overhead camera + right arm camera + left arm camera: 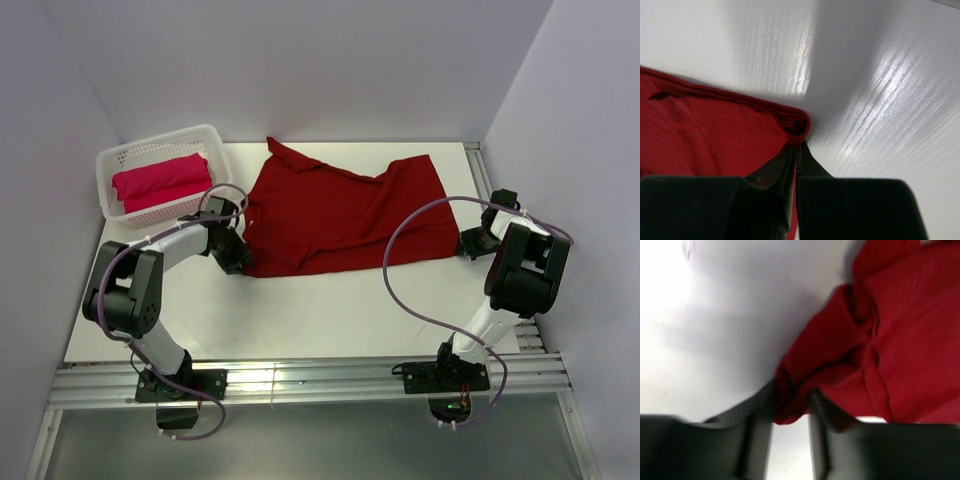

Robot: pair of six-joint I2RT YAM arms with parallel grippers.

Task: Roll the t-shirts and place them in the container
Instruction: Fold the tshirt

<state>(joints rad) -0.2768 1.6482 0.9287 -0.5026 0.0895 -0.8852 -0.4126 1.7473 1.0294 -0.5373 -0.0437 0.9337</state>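
Note:
Both my grippers should pull the near hem (345, 268) toward the metal rail before rolling, because a slanting fold (345, 240) runs across the crimson t-shirt to its bunched near corner.
A dark crimson t-shirt (340, 215) lies spread across the middle of the table, its collar toward the left. My left gripper (240, 257) is at its near left corner. In the left wrist view that bunched corner (792, 402) sits between the two fingers, and the left gripper (791, 407) is still partly open around it. My right gripper (472, 240) is at the near right corner. The right wrist view shows the right gripper (798, 143) shut on the folded hem (792, 122). A brighter pinkish-red t-shirt (160, 180) lies rolled in the basket.
A white lattice basket (150, 150) stands at the back left of the table. The right arm's purple cable (400, 235) loops over the shirt's right part. White walls close in the left, back and right sides. A metal rail (300, 380) runs along the near edge.

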